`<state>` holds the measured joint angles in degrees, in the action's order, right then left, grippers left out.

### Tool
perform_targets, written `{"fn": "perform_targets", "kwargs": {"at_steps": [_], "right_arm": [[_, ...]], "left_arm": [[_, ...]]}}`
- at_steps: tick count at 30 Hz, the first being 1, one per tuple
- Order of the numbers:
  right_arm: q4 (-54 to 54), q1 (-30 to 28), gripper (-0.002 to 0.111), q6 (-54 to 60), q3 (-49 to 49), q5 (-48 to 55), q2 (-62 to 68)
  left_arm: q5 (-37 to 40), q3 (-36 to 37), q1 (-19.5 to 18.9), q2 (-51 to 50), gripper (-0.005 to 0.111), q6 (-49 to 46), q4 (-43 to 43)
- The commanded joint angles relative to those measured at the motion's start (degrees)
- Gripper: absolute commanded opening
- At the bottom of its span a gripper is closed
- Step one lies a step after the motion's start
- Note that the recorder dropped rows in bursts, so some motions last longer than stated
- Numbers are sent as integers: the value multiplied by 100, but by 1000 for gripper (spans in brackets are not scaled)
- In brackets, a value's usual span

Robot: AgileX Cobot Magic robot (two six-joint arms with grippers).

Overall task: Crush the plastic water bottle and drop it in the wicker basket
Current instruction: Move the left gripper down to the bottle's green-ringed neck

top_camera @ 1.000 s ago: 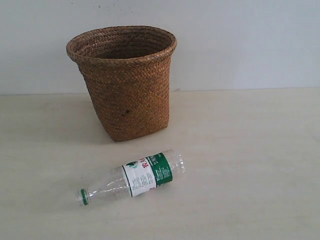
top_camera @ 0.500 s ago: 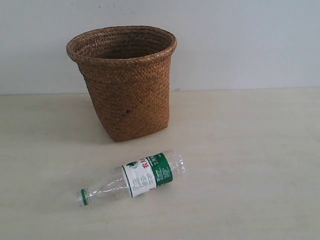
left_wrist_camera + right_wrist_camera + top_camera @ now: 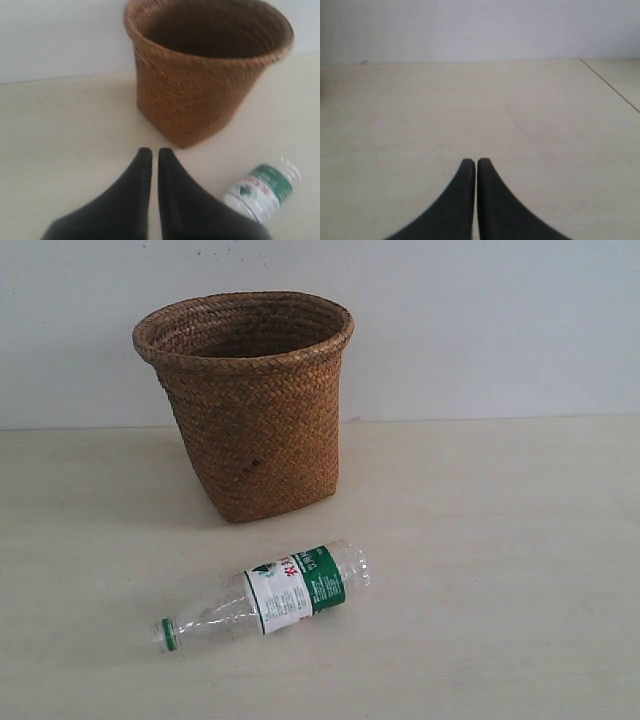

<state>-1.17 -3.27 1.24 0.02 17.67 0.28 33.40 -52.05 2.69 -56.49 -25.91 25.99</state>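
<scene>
I can see the bottle's neck (image 3: 207, 622) pointing to my left gripper's side, clear of the wicker basket, so I should keep moving my left gripper toward the neck (image 3: 190, 628) and close it there.
The plastic water bottle (image 3: 268, 598) lies on its side on the pale table, its uncapped, green-ringed neck (image 3: 168, 633) pointing toward the near left. Behind it stands the wicker basket (image 3: 250, 405), upright and open at the top. Neither gripper shows in the exterior view. In the left wrist view my left gripper (image 3: 151, 152) is shut with nothing between its black fingers; the basket (image 3: 200, 85) is just ahead of it and the bottle (image 3: 260, 191) lies off to one side. My right gripper (image 3: 472, 162) is shut and empty over bare table.
The pale table (image 3: 480, 540) runs back to a white wall (image 3: 480, 320) just behind the basket. A seam or table edge (image 3: 610, 85) shows at the far side in the right wrist view.
</scene>
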Motion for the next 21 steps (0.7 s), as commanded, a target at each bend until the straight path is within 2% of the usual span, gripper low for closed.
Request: {"fn": "perform_targets", "kwargs": {"at_steps": [1, 3, 6, 14, 18, 21], "right_arm": [[13, -21, 0, 20, -2, -69, -28], [13, -21, 0, 20, -2, -69, -28], [13, -21, 0, 20, -2, -69, -28], [13, -21, 0, 20, -2, -69, -28], [13, -21, 0, 20, -2, -69, -28], [13, -21, 0, 20, -2, -69, -28]], "left_arm": [[1795, -1056, -13, -923, 4, -1491, 573], [2479, -1469, -13, -1363, 4, -2089, 822], [3038, -1859, -13, -1892, 4, -2246, 896], [3656, -1984, 12, -3079, 6, -2584, 805], [3656, -1984, 258, -3541, 26, -2491, 395], [3656, -1984, 464, -3754, 53, -2469, 244]]}}
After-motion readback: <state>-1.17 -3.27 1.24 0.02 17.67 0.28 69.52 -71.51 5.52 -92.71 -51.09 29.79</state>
